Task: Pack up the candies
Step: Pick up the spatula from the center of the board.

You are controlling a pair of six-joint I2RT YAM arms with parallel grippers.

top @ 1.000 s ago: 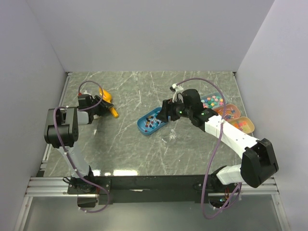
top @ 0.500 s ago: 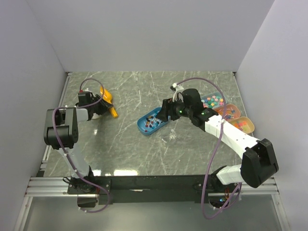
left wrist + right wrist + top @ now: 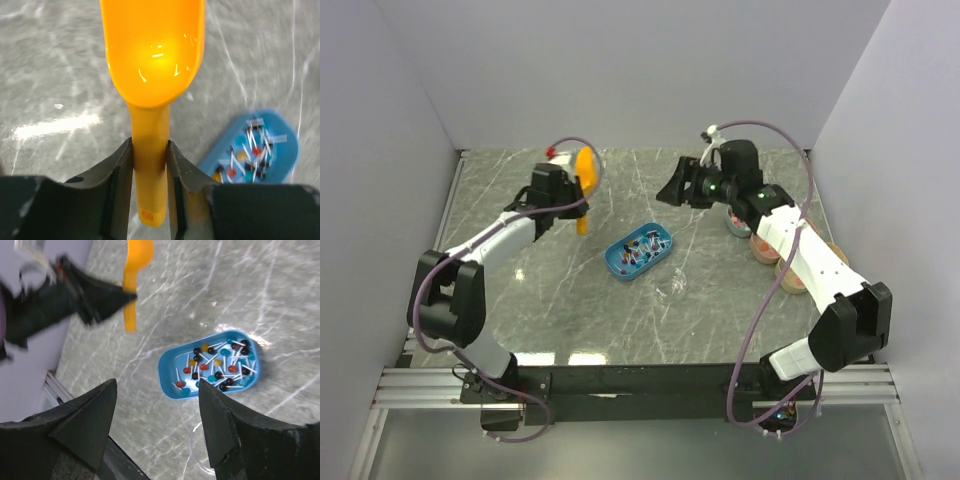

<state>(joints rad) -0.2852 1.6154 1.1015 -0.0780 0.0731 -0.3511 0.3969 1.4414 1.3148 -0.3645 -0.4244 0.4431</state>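
My left gripper grips the orange scoop's handle (image 3: 582, 224) crosswise. So my right gripper should grasp the bowl's rim (image 3: 585, 153) while my left gripper takes the handle from its end.
The candies (image 3: 640, 248) are tiny blue, dark, red and yellow sweets on white sticks. They lie in a blue oval tray (image 3: 618, 266) at the middle of the table, and show in the right wrist view (image 3: 215, 367) and the left wrist view (image 3: 252, 152). My left gripper (image 3: 572, 200) is shut on the handle of an orange scoop (image 3: 586, 168), held in the air to the far left of the tray with its empty bowl (image 3: 152, 50) pointing away. My right gripper (image 3: 675, 190) is open and empty (image 3: 157, 390), raised beyond and to the right of the tray.
A clear plastic cup (image 3: 672, 284) stands just near-right of the blue tray, also in the right wrist view (image 3: 197, 457). Trays of other sweets (image 3: 761, 250) sit at the right, mostly hidden under my right arm. Grey walls enclose the table on three sides.
My left gripper lifted the orange scoop off the table and carried it right and farther back. My right gripper pulled up and back from the blue tray and is now open.
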